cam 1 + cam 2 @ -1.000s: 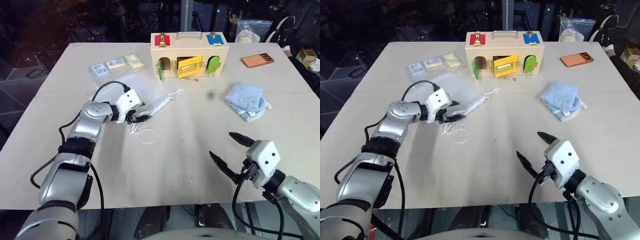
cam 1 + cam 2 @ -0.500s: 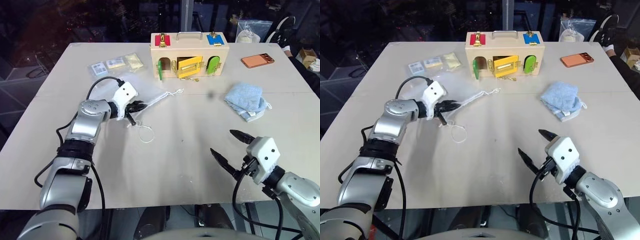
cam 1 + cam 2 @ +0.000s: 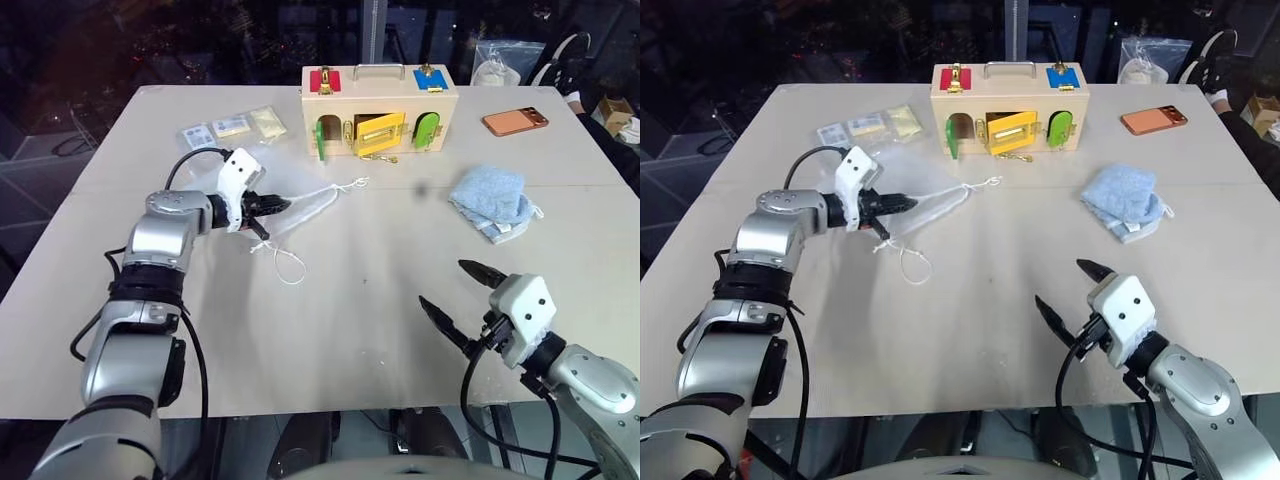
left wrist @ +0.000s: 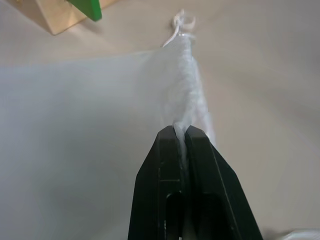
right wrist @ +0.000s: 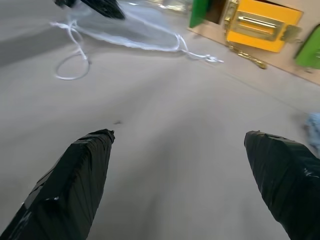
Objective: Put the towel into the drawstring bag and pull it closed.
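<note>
The light blue towel (image 3: 495, 204) is in a compact crumpled heap (image 3: 491, 188). It should stay bunched up and fit through the drawstring bag's opening when I push it in.
The drawstring bag (image 3: 305, 203), a thin translucent white mesh pouch, lies left of the table's middle, its white cord (image 3: 289, 267) trailing in a loop toward me. My left gripper (image 3: 278, 206) is shut on the bag's edge and holds that part a little off the table. In the left wrist view the black fingers (image 4: 167, 150) pinch a bunched fold of the mesh (image 4: 187, 85). The light blue towel (image 3: 492, 200) lies crumpled at the right, with no gripper near it. My right gripper (image 3: 448, 285) hovers open near the front edge, holding nothing.
A wooden latch box (image 3: 378, 105) with coloured doors stands at the back centre. A clear packet of cards (image 3: 228, 130) lies behind the bag. At the back right rest an orange phone (image 3: 515, 121) and a plastic bag (image 3: 497, 62).
My left gripper has shut on the bag's edge, rolled at the wrist and risen, lifting the mesh and dragging the cord loop. The right gripper stays open and has barely moved.
</note>
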`<state>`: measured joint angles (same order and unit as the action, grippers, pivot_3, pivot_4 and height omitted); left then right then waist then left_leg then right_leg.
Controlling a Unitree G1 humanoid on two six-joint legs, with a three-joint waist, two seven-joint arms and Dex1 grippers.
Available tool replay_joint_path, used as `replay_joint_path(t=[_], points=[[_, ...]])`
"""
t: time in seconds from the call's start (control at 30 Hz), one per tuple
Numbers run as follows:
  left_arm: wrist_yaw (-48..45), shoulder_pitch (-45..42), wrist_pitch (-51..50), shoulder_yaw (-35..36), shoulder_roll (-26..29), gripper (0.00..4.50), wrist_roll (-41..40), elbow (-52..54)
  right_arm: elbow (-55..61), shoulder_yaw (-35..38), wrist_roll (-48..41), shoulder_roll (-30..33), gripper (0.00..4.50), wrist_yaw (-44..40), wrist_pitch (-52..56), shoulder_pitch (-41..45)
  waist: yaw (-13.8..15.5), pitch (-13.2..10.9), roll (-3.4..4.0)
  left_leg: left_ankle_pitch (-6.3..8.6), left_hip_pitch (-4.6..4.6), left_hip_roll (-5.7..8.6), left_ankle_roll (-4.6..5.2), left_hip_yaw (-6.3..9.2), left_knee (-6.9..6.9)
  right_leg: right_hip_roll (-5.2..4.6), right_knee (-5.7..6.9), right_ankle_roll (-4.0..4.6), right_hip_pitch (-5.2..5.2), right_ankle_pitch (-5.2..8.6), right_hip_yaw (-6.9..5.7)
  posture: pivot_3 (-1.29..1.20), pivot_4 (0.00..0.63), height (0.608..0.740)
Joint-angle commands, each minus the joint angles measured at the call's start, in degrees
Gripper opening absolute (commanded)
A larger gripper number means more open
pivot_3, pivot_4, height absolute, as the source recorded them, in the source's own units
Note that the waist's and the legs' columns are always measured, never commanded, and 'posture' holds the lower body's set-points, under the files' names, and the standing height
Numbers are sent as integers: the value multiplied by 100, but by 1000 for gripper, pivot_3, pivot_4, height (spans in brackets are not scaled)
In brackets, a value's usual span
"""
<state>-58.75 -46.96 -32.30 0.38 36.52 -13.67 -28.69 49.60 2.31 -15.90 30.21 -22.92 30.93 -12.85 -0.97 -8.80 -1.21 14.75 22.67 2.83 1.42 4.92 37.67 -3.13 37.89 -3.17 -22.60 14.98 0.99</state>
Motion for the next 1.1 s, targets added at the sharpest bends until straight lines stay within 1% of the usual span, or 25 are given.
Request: replay_joint_path(t=[0.03,0.1,0.2,0.27,0.33,0.4,0.5,0.63,0.67,0.73,0.8,0.87,0.93,1.0,1.1], points=[[-24,-32,-298,263,130,97,-282,546,-666,462,528,484,4500,232,325,654,3,1,0,0,-1,0,0,-3,4,0,1,0,2,0,3,0,150,740],[136,27,-350,312,89,97,-319,724,-1278,316,1012,865,4500,252,214,1056,16,1,0,0,-4,2,0,-8,6,-1,4,0,1,0,6,0,150,740],[380,194,-370,326,-21,97,-333,1086,-2444,139,1294,1167,4500,118,14,1796,22,2,0,-1,-3,-3,-2,-6,5,2,3,0,0,0,4,0,150,740],[587,339,-401,373,-102,97,-356,1370,-3315,-114,1424,1386,4500,-231,-188,2319,18,1,1,-2,-2,-1,-2,-14,5,-1,3,0,-2,0,12,0,150,740],[775,480,-473,440,-173,97,-404,1607,-4097,-268,1452,1319,4500,-383,-403,2883,16,1,0,-1,-1,-2,-2,-20,6,-1,0,1,-5,0,18,0,150,740],[891,613,-531,468,-203,97,-458,1787,-4598,-366,1465,1197,4500,-479,-493,3281,9,1,1,-2,1,-4,-3,-23,4,-1,0,1,-11,0,24,0,150,740],[1044,825,-651,522,-226,97,-547,2088,-5518,-709,1713,1033,4500,-640,-891,3937,-17,1,1,-2,3,-7,-3,-31,1,-5,1,1,-17,-1,33,0,150,740],[1168,988,-774,562,-220,97,-644,2358,-6540,-850,1826,735,4500,-711,-1247,4561,7,1,1,-2,3,-6,-3,-33,1,-3,2,1,-19,-1,36,0,150,740],[1196,1025,-790,578,-210,97,-667,2422,-6715,-807,1807,675,4500,-717,-1235,4695,15,1,1,-2,3,-6,-3,-31,1,-4,1,1,-19,-1,35,0,150,740],[1256,1075,-835,627,-181,97,-724,2542,-6701,-338,1332,471,4500,-702,-770,4886,17,1,1,-2,5,-4,-3,-32,1,-7,0,2,-19,-2,36,0,150,740],[1329,1115,-889,690,-166,97,-774,2636,-6211,189,644,414,4500,-948,-79,4868,25,1,1,-2,9,-5,-3,-31,1,-19,-1,2,-20,-2,39,0,150,740],[1366,1184,-927,724,-132,97,-817,2710,-5693,730,56,490,4500,-1071,610,4795,34,0,3,-2,17,-2,-4,-20,1,-34,-3,2,-23,-2,37,0,150,740],[1384,1266,-961,753,-107,97,-842,2784,-5435,1148,-305,635,4500,-1086,1137,4761,35,0,3,-1,20,-1,-3,-20,-3,-37,-4,2,-26,-2,36,0,150,740],[1417,1308,-1008,780,-103,97,-877,2832,-5515,1413,-467,761,4500,-961,1491,4896,36,0,3,-1,20,3,-3,-20,-5,-42,-4,2,-26,-2,35,0,150,740],[1464,1334,-1042,770,-118,97,-927,2866,-6537,1463,-239,844,4500,-553,1540,5404,1,0,3,-1,13,5,-3,-24,-5,-43,0,2,-24,-2,34,0,150,740]])
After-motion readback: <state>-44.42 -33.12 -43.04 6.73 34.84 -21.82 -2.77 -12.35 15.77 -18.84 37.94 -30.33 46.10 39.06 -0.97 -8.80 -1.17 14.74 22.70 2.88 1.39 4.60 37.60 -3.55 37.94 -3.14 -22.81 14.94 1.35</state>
